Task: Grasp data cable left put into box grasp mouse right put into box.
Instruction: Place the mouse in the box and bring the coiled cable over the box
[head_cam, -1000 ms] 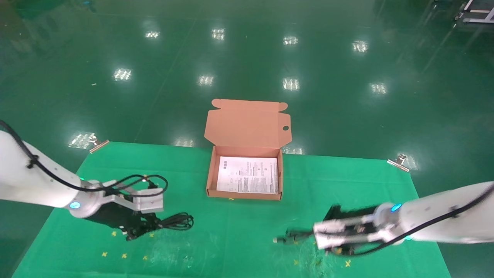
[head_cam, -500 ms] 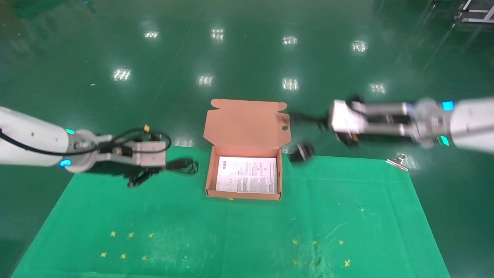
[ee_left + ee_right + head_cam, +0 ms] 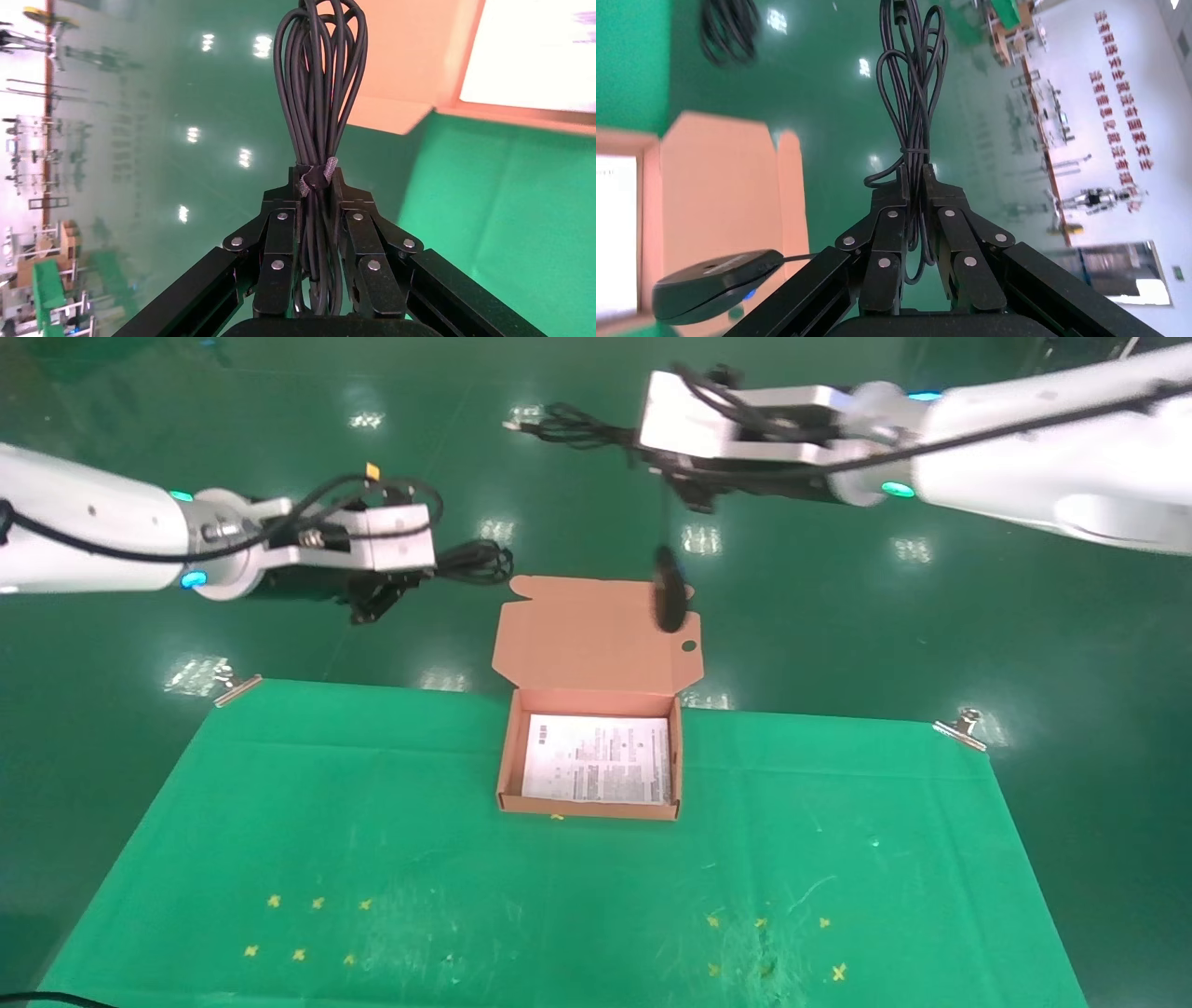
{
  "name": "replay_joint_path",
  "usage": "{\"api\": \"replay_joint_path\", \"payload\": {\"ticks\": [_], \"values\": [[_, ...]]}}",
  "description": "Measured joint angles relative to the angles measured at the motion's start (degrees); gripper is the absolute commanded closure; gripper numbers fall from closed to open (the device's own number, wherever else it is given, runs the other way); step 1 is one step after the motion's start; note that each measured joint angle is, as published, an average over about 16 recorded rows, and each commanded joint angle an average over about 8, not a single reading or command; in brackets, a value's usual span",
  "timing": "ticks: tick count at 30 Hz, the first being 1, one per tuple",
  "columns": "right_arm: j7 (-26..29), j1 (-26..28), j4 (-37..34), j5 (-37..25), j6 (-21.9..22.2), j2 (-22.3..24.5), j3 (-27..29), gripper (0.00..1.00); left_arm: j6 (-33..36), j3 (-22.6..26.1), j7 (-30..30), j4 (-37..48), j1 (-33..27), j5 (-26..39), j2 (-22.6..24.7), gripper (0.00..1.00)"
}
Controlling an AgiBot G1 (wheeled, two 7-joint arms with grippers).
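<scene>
The mouse hangs at the lid close to the data cable, so my left gripper should move back while my right gripper first lowers the mouse into the box [image 3: 595,758].
My left gripper [image 3: 410,577] is shut on the data cable [image 3: 475,561], a black oval bundle held in the air left of the box lid; in the left wrist view the cable [image 3: 320,84] sticks out from between the closed fingers of the gripper [image 3: 316,175]. My right gripper [image 3: 652,458] is shut on the mouse's coiled cord [image 3: 568,428], high behind the box. The mouse [image 3: 667,589] dangles below it in front of the lid. The right wrist view shows the gripper [image 3: 914,172], cord [image 3: 912,77] and mouse [image 3: 715,284]. The box [image 3: 507,756] lies open with a white sheet [image 3: 596,758] inside.
The upright lid [image 3: 587,635] has a round hole at its right edge. The green cloth [image 3: 372,859] covers the table, held by metal clips [image 3: 959,727] at the far corners. Yellow marks dot the cloth near the front. Glossy green floor lies beyond.
Both arms have risen from the cloth. The left carried the data cable up and toward the box lid. The right swung left with the cord, and the mouse now hangs before the lid.
</scene>
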Motion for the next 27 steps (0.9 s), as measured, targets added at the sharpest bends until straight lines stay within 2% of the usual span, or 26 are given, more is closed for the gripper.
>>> {"api": "replay_joint_path", "payload": {"ticks": [7,16,27], "values": [[-3.5,2.4,-5.9,1.0,0.7,-3.7,-0.1,1.0,-1.7,-0.4,0.7,2.6,-1.4,0.3,1.4,1.0],[-4.5,2.5,-9.4,1.0,1.9,-5.4,-1.0,1.0,-1.4,0.0,0.1,2.7,-1.1,1.4,0.7,1.0],[-3.5,-0.5,-11.0,1.8,3.4,-6.4,-3.7,1.0,3.2,1.7,-6.9,-2.2,0.5,7.1,-2.7,1.0]]}}
